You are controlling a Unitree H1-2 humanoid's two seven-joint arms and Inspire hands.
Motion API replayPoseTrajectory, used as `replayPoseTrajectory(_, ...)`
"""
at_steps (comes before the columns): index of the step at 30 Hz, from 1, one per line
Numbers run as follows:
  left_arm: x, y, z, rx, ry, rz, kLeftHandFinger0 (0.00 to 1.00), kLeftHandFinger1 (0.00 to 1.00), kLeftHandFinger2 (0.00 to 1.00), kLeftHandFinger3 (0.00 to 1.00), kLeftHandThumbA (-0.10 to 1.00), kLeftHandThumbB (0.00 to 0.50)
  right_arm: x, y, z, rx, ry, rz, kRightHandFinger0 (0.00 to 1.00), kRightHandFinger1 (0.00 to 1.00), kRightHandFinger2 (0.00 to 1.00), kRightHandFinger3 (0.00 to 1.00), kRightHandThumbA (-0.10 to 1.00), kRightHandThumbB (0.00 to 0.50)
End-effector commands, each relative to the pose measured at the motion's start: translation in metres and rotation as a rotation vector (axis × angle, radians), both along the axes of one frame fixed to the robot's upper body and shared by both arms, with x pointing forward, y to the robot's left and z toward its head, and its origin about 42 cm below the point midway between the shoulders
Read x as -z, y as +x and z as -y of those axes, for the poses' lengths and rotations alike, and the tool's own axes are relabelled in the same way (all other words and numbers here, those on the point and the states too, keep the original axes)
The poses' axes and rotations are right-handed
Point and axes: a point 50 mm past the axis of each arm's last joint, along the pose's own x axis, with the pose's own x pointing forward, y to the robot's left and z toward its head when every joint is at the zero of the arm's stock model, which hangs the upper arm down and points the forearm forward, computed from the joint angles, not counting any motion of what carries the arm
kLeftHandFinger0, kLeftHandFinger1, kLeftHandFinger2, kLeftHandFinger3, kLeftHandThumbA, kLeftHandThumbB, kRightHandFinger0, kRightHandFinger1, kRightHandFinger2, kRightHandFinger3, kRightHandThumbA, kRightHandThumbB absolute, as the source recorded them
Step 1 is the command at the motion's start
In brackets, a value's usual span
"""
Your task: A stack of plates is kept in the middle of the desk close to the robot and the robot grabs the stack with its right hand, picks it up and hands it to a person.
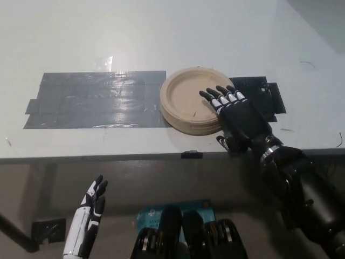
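I expect the whole stack (193, 101) to come up together when I lift it by its side, because the plates' rims (182, 124) sit closely nested in one low pile.
A stack of tan plates (188, 100) sits on the white desk (161, 38), near its front edge and just right of the middle. My black right hand (235, 116) lies over the stack's right side, fingers spread across the top plate and thumb down by the near right rim. The hand is open and not closed on the stack. My white left hand (89, 213) hangs below the desk edge at the lower left, fingers apart and holding nothing.
A wide patch of dark grey tape (94, 100) covers the desk left of the plates. A smaller black tape patch (264, 94) lies to their right. A small black piece (192, 155) sits at the desk's front edge. No person shows.
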Motion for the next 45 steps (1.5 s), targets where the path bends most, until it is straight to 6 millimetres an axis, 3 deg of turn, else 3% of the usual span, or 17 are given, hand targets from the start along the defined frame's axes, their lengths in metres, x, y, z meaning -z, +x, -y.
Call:
replayPoseTrajectory(1,-0.008,0.003,-0.002,0.005,0.0,0.057,1.0,1.0,1.0,1.0,1.0,0.0,-0.017,0.012,-0.012,-0.015,-0.025,0.095,1.0,1.0,1.0,1.0,1.0,0.496)
replayPoseTrajectory(15,-0.012,0.007,-0.003,0.002,0.014,0.059,1.0,1.0,1.0,1.0,1.0,0.0,0.006,0.028,-0.03,-0.049,-0.132,0.091,1.0,1.0,1.0,1.0,0.88,0.5)
replayPoseTrajectory(17,-0.013,0.008,-0.003,0.004,0.016,0.063,1.0,1.0,1.0,1.0,1.0,0.0,0.011,0.035,-0.03,-0.056,-0.135,0.125,1.0,1.0,1.0,1.0,0.63,0.5)
replayPoseTrajectory(18,-0.013,0.009,-0.002,0.003,0.015,0.064,1.0,1.0,1.0,1.0,1.0,0.0,0.013,0.039,-0.029,-0.054,-0.146,0.175,1.0,1.0,1.0,1.0,0.35,0.451)
replayPoseTrajectory(19,-0.013,0.009,-0.002,0.004,0.014,0.064,1.0,1.0,1.0,1.0,1.0,0.0,0.015,0.041,-0.029,-0.051,-0.165,0.207,0.66,0.63,0.67,0.92,0.16,0.415)
replayPoseTrajectory(20,-0.013,0.009,-0.002,0.005,0.014,0.063,1.0,1.0,1.0,1.0,1.0,0.0,0.016,0.043,-0.029,-0.05,-0.181,0.226,0.66,0.63,0.67,0.92,0.16,0.415)
replayPoseTrajectory(21,-0.014,0.01,-0.002,0.006,0.015,0.063,1.0,1.0,1.0,1.0,1.0,0.0,0.018,0.045,-0.029,-0.048,-0.2,0.28,0.04,0.13,0.33,0.53,-0.09,0.388)
replayPoseTrajectory(23,-0.016,0.011,-0.003,0.007,0.018,0.062,1.0,1.0,1.0,1.0,1.0,0.001,0.022,0.049,-0.026,-0.037,-0.223,0.347,0.0,0.01,0.15,0.36,-0.1,0.354)
replayPoseTrajectory(25,-0.017,0.014,-0.003,0.01,0.019,0.066,1.0,1.0,1.0,1.0,1.0,0.0,0.021,0.051,-0.021,-0.03,-0.216,0.367,0.0,0.0,0.17,0.39,-0.1,0.344)
replayPoseTrajectory(26,-0.018,0.015,-0.004,0.014,0.021,0.069,1.0,1.0,1.0,1.0,1.0,0.0,0.02,0.051,-0.019,-0.035,-0.201,0.383,0.0,0.0,0.22,0.29,-0.1,0.329)
replayPoseTrajectory(27,-0.018,0.015,-0.003,0.015,0.021,0.071,1.0,1.0,1.0,1.0,1.0,0.0,0.02,0.051,-0.018,-0.038,-0.189,0.392,0.0,0.01,0.29,0.31,-0.1,0.323)
replayPoseTrajectory(29,-0.018,0.016,-0.003,0.017,0.02,0.075,1.0,1.0,1.0,1.0,1.0,0.0,0.019,0.05,-0.015,-0.051,-0.16,0.422,0.0,0.0,0.29,0.32,-0.1,0.316)
replayPoseTrajectory(32,-0.019,0.015,-0.003,0.018,0.015,0.071,1.0,1.0,1.0,1.0,1.0,0.0,0.017,0.047,-0.013,-0.068,-0.113,0.448,0.0,0.02,0.42,0.22,-0.1,0.279)
replayPoseTrajectory(35,-0.018,0.014,-0.002,0.02,0.007,0.064,1.0,1.0,1.0,1.0,1.0,0.0,0.016,0.045,-0.011,-0.08,-0.093,0.473,0.0,0.06,0.54,0.24,-0.1,0.258)
replayPoseTrajectory(38,-0.017,0.014,-0.003,0.018,0.015,0.067,1.0,1.0,1.0,1.0,1.0,0.0,0.005,0.043,-0.009,-0.108,-0.018,0.562,0.0,0.0,0.47,0.25,-0.1,0.322)
replayPoseTrajectory(40,-0.017,0.015,-0.003,0.015,0.023,0.068,1.0,1.0,1.0,1.0,1.0,0.0,-0.008,0.041,-0.009,-0.115,0.0,0.623,0.0,0.0,0.42,0.34,-0.1,0.298)
replayPoseTrajectory(45,-0.018,0.017,-0.004,0.02,0.021,0.077,1.0,1.0,1.0,1.0,1.0,0.0,-0.031,0.036,-0.007,-0.145,0.053,0.716,0.0,0.0,0.42,0.2,-0.1,0.288)
